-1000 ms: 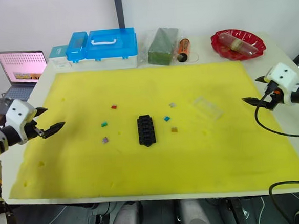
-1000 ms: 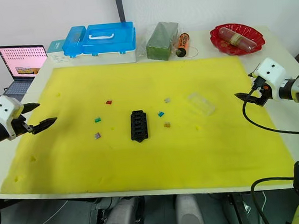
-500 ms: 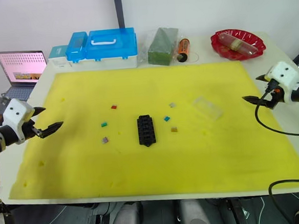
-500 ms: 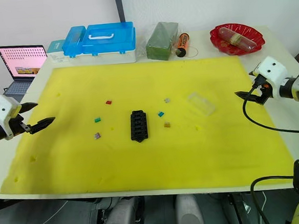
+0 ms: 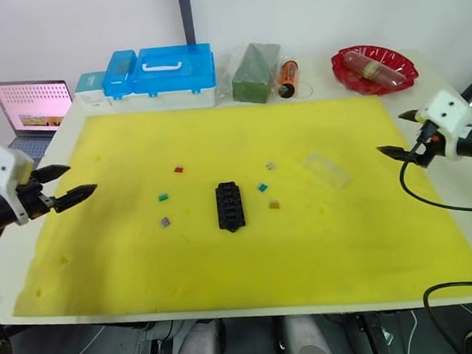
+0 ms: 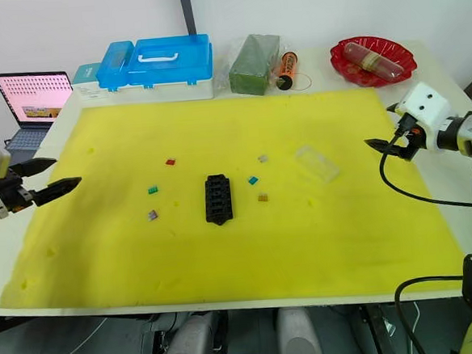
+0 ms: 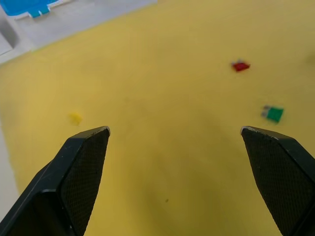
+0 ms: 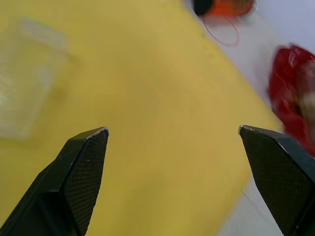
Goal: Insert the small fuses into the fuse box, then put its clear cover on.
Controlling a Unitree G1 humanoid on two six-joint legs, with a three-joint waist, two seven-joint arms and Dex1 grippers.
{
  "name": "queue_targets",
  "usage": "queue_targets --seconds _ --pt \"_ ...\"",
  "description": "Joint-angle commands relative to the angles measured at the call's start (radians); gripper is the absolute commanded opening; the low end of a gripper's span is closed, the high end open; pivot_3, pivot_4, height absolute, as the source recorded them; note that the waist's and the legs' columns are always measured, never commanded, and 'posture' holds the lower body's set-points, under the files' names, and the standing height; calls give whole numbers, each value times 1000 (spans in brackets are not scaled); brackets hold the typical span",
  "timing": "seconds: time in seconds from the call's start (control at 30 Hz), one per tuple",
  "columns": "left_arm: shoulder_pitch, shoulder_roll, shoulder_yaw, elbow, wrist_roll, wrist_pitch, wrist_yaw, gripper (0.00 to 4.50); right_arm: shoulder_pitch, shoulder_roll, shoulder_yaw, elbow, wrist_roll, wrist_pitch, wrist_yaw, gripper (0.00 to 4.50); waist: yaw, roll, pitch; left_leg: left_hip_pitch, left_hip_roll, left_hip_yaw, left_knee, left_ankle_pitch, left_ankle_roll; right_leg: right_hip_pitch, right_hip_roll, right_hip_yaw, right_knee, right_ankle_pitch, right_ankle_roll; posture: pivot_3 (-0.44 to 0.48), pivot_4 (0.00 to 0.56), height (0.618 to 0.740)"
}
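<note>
The fuse box has a row of slots (image 5: 230, 206), so I expect the purple fuse (image 5: 165, 222) to stand upright with its top sticking out when I push it in.
The black fuse box (image 5: 230, 206) lies at the middle of the yellow mat (image 5: 250, 257). The small fuses are scattered around it: red (image 5: 179, 170), green (image 5: 164, 197) and purple (image 5: 165, 222) to its left, grey (image 5: 271, 166), teal (image 5: 263, 187) and tan (image 5: 274, 204) to its right. Further right lies the clear cover (image 5: 327, 171), flat on the mat. My left gripper (image 5: 78, 178) hovers open over the mat's left edge, holding nothing. At the mat's right edge my right gripper (image 5: 391, 134) is open and empty too. The left wrist view catches the red fuse (image 7: 240, 66) and the green fuse (image 7: 273, 113); the right wrist view, the clear cover (image 8: 24, 73).
Along the table's back stand a blue-lidded storage case (image 5: 164, 73), a green block (image 5: 255, 72), an orange bottle (image 5: 289, 78) and a red dish (image 5: 374, 68). A laptop (image 5: 33, 110) sits off the table's left back corner. A black cable (image 5: 432, 200) hangs from my right arm.
My left arm has drawn back to the left, toward the mat's edge. The right gripper has shifted slightly toward the back. Both stay open; nothing on the mat has moved.
</note>
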Motion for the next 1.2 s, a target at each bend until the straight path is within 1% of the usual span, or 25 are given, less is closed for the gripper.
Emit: queue_targets --seconds 0.03,0.13,0.2,0.33,0.4,0.5,0.6,0.7,0.8,1.03,1.2 --pt "38 32 57 -86 -109 180 -39 4468 39 40 -22 -266 107 128 21 4500 0 0 0 0 1 0 0 0 0 0 0 1 0 0 0 0 150 740" --pt "56 58 57 -152 -180 335 -69 4468 78 85 1 -488 178 256 16 4500 4 0 0 -1 3 -1 0 0 0 -1 0 0 0 0 0 0 150 740" --pt "59 76 44 -177 -206 400 -91 4468 94 115 16 -605 224 334 7 4500 7 -1 1 -2 3 -1 0 0 0 -1 0 0 0 0 0 0 150 740" --pt "16 121 -13 -173 -279 600 -153 4468 132 190 111 -869 297 443 -4 4500 10 -1 1 -2 3 -2 0 0 0 -2 0 0 -1 0 0 0 150 740" --pt "-25 133 -60 -153 -294 673 -182 4468 135 217 151 -942 314 457 0 4500 12 -1 1 -3 3 -2 0 0 0 -2 1 0 -1 0 0 0 150 740" --pt "-134 127 -122 -65 -320 813 -200 4468 116 249 194 -965 301 436 5 4500 15 -3 1 -6 2 -2 1 0 0 -4 1 -1 0 0 0 0 150 740" --pt "-154 120 -190 -68 -298 803 -235 4468 114 277 213 -1003 318 459 -10 4500 11 -4 1 -6 0 -2 2 0 0 -5 1 -1 0 0 0 0 150 740" --pt "-207 133 -279 -38 -301 918 -254 4468 121 278 223 -1034 326 471 -8 4500 10 -4 1 -10 0 -3 2 0 0 -9 1 -1 0 0 0 0 150 740" --pt "-232 131 -346 -14 -301 972 -283 4468 116 279 230 -1048 330 479 -10 4500 5 -4 1 -12 -1 -3 2 0 0 -11 1 -1 0 0 0 0 150 740" --pt "-293 74 -449 59 -263 977 -308 4468 89 280 237 -1043 327 489 -10 4500 6 -5 1 -12 0 -3 4 0 0 -10 2 -1 1 1 0 0 150 740" --pt "-324 25 -491 107 -236 963 -318 4468 85 263 233 -1040 322 493 1 4500 7 -5 1 -13 -1 -3 5 0 0 -11 1 -1 1 1 0 0 150 740"
